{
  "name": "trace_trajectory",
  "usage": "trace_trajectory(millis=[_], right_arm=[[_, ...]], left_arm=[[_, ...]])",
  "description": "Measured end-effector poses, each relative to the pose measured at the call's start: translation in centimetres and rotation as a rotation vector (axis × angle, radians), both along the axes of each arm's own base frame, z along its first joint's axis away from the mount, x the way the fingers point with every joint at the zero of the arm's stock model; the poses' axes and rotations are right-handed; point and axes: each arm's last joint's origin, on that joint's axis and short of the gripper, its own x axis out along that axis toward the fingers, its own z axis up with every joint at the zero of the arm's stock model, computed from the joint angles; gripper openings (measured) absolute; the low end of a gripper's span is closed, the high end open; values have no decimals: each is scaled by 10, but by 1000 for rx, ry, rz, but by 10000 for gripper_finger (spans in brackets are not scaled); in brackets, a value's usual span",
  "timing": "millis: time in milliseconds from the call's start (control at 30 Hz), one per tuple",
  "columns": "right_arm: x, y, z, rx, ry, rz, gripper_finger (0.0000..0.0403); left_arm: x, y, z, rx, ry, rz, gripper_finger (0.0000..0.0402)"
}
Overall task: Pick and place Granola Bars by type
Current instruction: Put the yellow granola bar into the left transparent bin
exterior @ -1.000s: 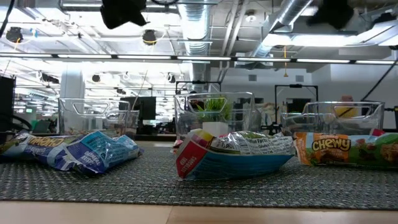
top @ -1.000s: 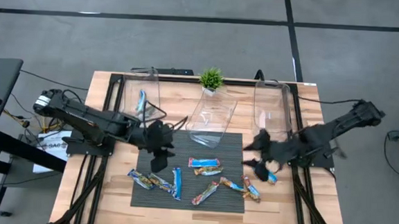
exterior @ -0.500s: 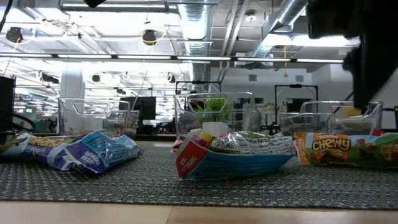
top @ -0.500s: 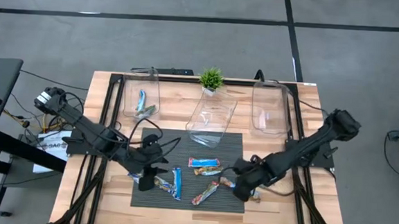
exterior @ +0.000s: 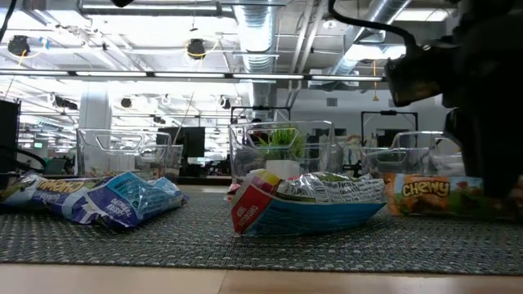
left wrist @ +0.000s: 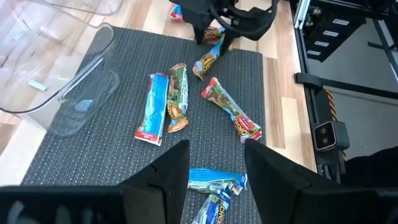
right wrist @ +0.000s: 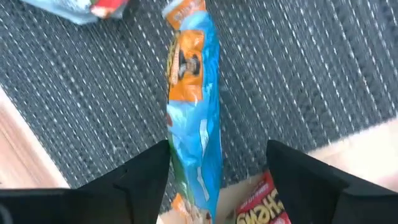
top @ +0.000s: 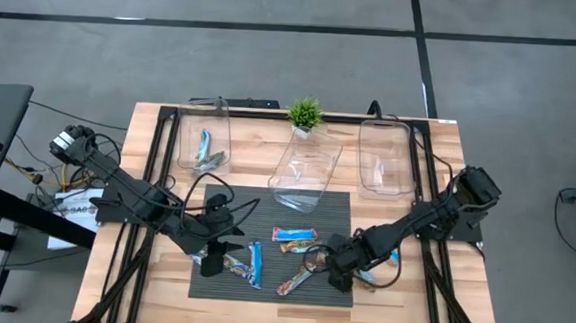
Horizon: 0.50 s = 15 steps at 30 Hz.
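I should pick up the blue-and-orange bar [right wrist: 194, 99] with my right gripper and pass it to my left gripper, because the bar is far from the tub on my left gripper's side [top: 205, 141].
Several granola bars lie flat on the dark mat [top: 215, 209]: a blue one [top: 296, 234], an orange one [top: 299, 247], a slanted multicoloured one [top: 299, 278] and a blue one [top: 255, 263]. My right gripper [top: 337, 274] points down, open, low over the mat's right part. Its fingers stand on either side of a blue-and-orange bar [right wrist: 193, 112]; whether they touch it, I cannot tell. My left gripper [top: 214, 261] hangs open above the mat's left part, over a blue bar [left wrist: 214, 180], with nothing between its fingers [left wrist: 214, 152].
Three clear tubs stand behind the mat: the left one [top: 204, 141] holds two bars, the middle one [top: 305, 173] is upright but turned at an angle, and the right one [top: 383, 157] is upright. A small green plant [top: 305, 112] stands at the far edge. A red bar [top: 366, 280] lies near the right gripper.
My right gripper has come from beside the right tub toward the near edge and the left, has sunk low over the mat and has tipped to point down, staying open. My left gripper has moved toward the near edge over the mat's left part, then kept still.
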Motion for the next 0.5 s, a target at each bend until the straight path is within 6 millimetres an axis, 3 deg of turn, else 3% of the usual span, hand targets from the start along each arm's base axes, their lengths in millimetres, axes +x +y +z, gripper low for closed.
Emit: trace_trajectory(millis=[133, 367, 500], right_arm=[[3, -5, 0, 11, 7, 11, 209], [7, -9, 0, 34, -2, 25, 67], [12, -8, 2, 68, -53, 25, 12]], left_arm=[[1, 0, 0, -5, -4, 7, 145], [1, 1, 0, -7, -11, 31, 145], [1, 2, 1, 10, -35, 77, 145]])
